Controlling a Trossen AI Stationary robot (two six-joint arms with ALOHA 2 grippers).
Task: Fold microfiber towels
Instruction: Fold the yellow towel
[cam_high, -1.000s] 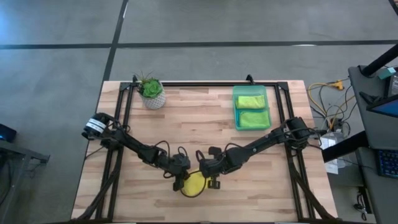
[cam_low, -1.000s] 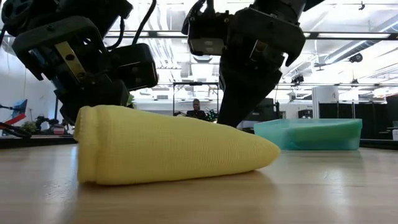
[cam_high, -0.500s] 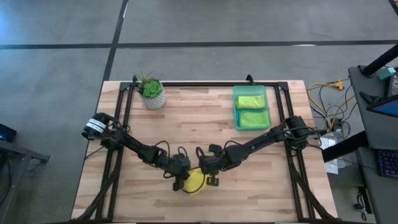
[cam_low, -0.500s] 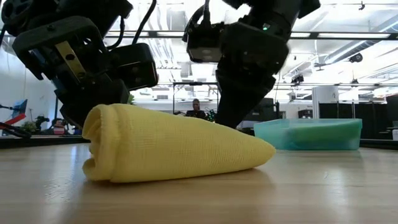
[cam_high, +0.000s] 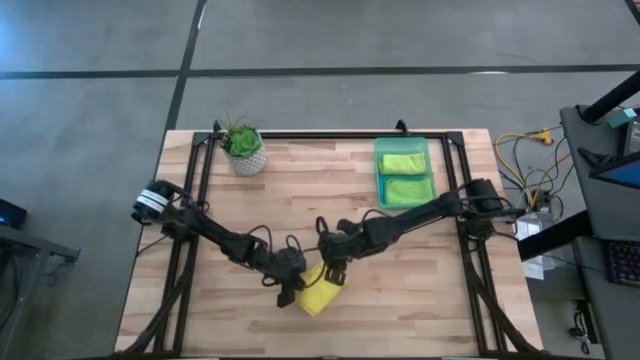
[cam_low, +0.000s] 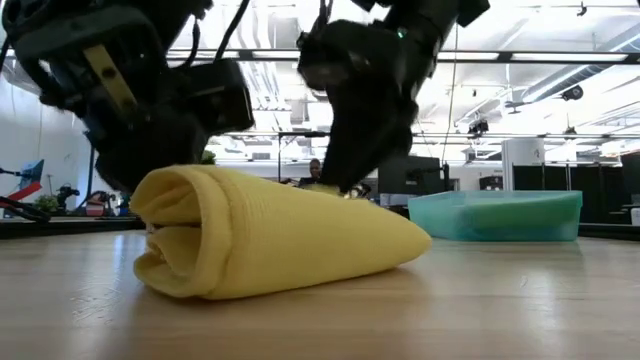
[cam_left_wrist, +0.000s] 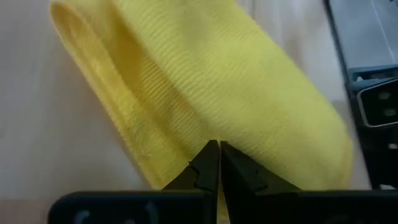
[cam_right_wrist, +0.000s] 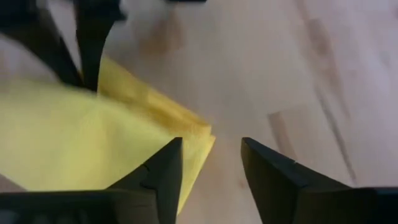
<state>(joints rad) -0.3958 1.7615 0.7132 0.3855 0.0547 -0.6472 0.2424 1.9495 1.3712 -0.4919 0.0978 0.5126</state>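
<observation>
The robot's left gripper and right gripper should turn the yellow towel's bundle (cam_high: 321, 295) square before they fold it further, because it lies at a slant to the table's front edge.
A bright yellow towel (cam_high: 320, 298) lies folded into a thick bundle on the wooden table near its front edge, resting on its underside (cam_low: 280, 285). At the bundle's left end my left gripper (cam_high: 295, 290) is shut on it. Just beyond the bundle's far corner (cam_right_wrist: 198, 134) my right gripper (cam_high: 335, 272) hangs open, one finger (cam_right_wrist: 165, 171) over the cloth and the other over bare wood. Two lime green towels (cam_high: 404, 178) lie folded in the green bin (cam_high: 380, 172). My left gripper pinches the yellow towel at a folded edge (cam_left_wrist: 208, 134) of its left end, between the tips of its two fingers. It comes slanting down from the table's left. The towel lies on the table, slack, its layers curled over at that end (cam_low: 175, 250). My right gripper: I cannot tell whether its finger touches the towel.
A small potted plant (cam_high: 243, 148) stands at the far left of the table. The translucent green bin (cam_low: 495, 215) stands at the far right. Bare wood lies on both sides of the yellow towel and between it and the bin.
My right gripper has opened and let go of the yellow towel, then drawn up and toward the table's far edge, rolling a little. The towel has settled into a squarer bundle; its left end has curled over while my left gripper stayed shut in place.
</observation>
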